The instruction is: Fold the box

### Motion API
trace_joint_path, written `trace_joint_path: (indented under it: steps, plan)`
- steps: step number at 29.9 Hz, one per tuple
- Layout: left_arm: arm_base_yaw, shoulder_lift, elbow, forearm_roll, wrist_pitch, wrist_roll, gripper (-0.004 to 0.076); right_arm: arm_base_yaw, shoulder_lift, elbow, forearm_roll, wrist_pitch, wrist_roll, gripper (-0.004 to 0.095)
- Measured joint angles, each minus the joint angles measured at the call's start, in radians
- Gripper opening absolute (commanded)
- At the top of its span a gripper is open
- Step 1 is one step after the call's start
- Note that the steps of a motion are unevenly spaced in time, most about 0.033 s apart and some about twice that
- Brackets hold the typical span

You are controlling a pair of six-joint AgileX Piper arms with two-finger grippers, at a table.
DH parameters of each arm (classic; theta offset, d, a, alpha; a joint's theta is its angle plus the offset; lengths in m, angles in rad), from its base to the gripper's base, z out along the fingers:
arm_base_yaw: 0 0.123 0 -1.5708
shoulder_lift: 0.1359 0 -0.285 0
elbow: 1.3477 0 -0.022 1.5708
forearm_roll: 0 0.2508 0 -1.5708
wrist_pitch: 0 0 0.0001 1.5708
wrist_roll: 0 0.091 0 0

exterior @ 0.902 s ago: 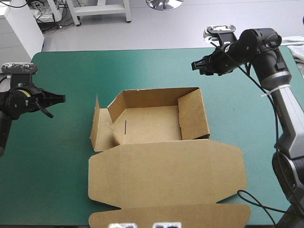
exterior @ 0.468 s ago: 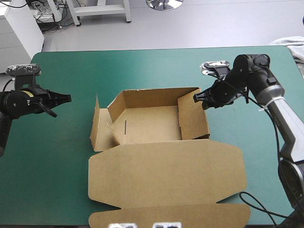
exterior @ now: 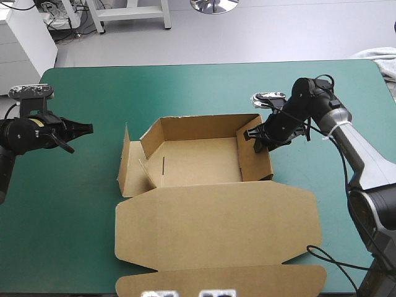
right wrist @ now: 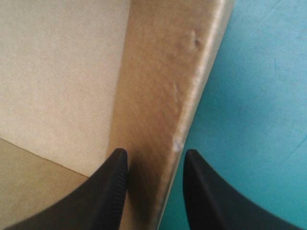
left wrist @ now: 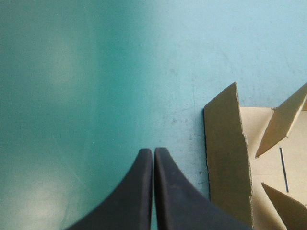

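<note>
My right gripper will make the lid (exterior: pixel 219 224) slide along when I pull the box's side at that gripper, because the lid is joined to the brown box along a long crease (exterior: pixel 213 184).
The brown box (exterior: pixel 198 162) lies mid-table as an open tray, its back and right walls raised and its lid (exterior: pixel 216 229) flat toward the near edge. The left side flap (exterior: pixel 125 162) leans half up. My right gripper (exterior: pixel 257 141) is at the right wall (exterior: pixel 255 158). In the right wrist view its black fingers stand open astride that wall's top edge (right wrist: pixel 192 96), one inside the box and one outside. My left gripper (exterior: pixel 86 129) hovers left of the box over the teal-green cover, fingers shut (left wrist: pixel 153 149) on nothing, with the left flap (left wrist: pixel 225 148) ahead and to one side.
The teal-green cover (exterior: pixel 68 210) lies bare to the left and right of the box. A pale cloth (exterior: pixel 385 62) shows at the table's far right corner. The lid's front flap (exterior: pixel 216 281) reaches the near edge.
My right gripper came down and leftward from the far right of the table to the box's right wall. The left gripper shifted slightly right, then held still.
</note>
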Motion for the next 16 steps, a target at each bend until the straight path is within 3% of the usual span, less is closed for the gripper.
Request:
trace_joint_path:
  steps: [4,8,16]
  plan:
    - [0.0,0.0,0.0,0.001,0.004,0.0,-0.0008,0.0,0.059,0.0,0.01,0.0,-0.001,0.0165]
    - [0.0,0.0,0.0,0.001,0.004,0.001,-0.0008,-0.001,0.073,0.0,0.004,0.002,0.001,-0.002]
    - [0.0,0.0,0.0,0.001,-0.009,-0.037,-0.0008,0.0,0.061,0.0,0.035,-0.033,-0.007,-0.0016]
